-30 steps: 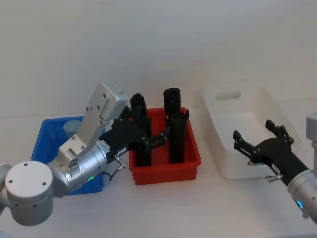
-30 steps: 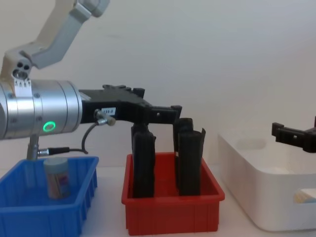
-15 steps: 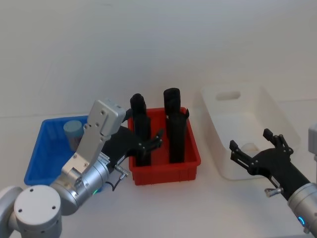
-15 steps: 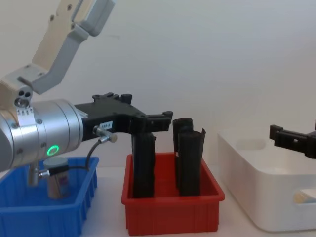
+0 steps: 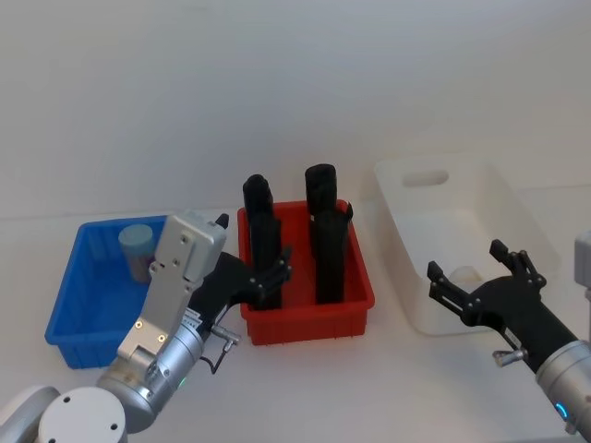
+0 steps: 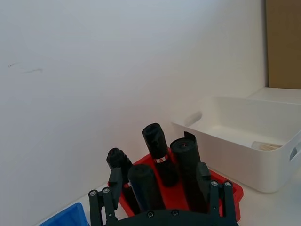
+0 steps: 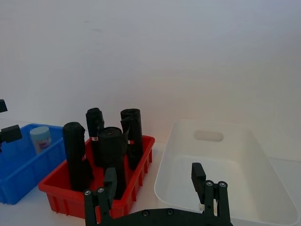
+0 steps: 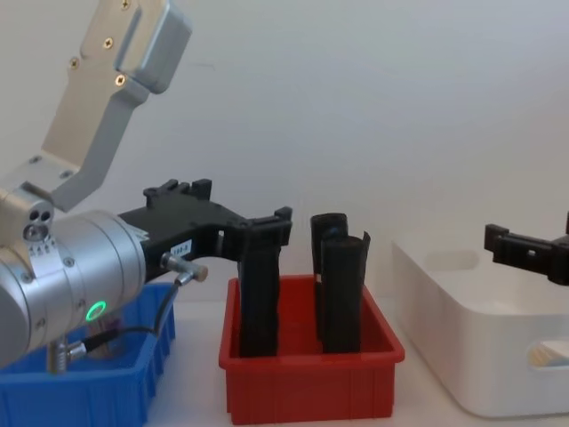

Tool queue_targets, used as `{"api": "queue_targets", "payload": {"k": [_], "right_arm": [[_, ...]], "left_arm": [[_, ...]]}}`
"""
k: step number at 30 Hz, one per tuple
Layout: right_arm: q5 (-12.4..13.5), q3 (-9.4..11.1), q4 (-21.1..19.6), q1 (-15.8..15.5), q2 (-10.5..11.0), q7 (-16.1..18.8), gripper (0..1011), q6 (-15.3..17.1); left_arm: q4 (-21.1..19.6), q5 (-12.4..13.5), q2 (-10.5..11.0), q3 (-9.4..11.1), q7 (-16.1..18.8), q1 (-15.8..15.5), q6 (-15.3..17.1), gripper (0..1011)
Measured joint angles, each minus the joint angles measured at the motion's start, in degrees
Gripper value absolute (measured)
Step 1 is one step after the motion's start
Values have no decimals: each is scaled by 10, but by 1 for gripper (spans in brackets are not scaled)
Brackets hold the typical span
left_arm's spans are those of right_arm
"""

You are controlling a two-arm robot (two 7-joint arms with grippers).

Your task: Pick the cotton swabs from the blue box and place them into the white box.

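Observation:
The tall black roll [image 8: 343, 295] has a separate round top [image 8: 329, 224] rising behind it, so the tall black roll will come away by itself when the robot lifts, and its neighbour will stay standing.
One cotton swabs jar [image 5: 137, 249] with a pale teal lid stands in the far corner of the blue box [image 5: 88, 309], also seen as a jar [image 7: 41, 138] in the right wrist view. My left gripper [image 5: 251, 244] hovers open and empty between the blue box and the red bin, in front of the black rolls [image 8: 258, 294]. The white box [image 5: 503, 198] sits at the right. My right gripper [image 5: 466, 260] is open over its near wall, holding nothing. A pale item [image 6: 265, 146] lies inside the white box.
A red bin [image 5: 309, 314] holding several tall black rolls [image 5: 323, 231] stands between the blue and white boxes. A plain white wall rises close behind all three. Bare table lies in front of the bins.
My left arm has drawn back toward me and lower, its open gripper leaving the space above the red bin. The right gripper shifted slightly back, then held still.

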Motion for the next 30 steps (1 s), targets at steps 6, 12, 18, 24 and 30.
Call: {"api": "queue_targets", "payload": {"k": [6, 12, 18, 24, 30], "right_arm": [[-5, 0, 15, 11, -3, 13, 1002, 0], [-16, 1, 43, 33, -10, 33, 1002, -1], [-30, -1, 78, 61, -20, 58, 1001, -5], [-41, -3, 113, 89, -31, 81, 1002, -11], [-55, -8, 168, 132, -47, 117, 1002, -21]], "left_arm": [[-1, 1, 0, 2, 12, 5, -6, 1004], [-2, 1, 0, 2, 14, 6, -6, 1004], [-2, 1, 0, 2, 14, 5, -6, 1004], [-1, 0, 0, 2, 14, 5, -6, 1004], [-1, 0, 0, 2, 14, 5, -6, 1004]]}}
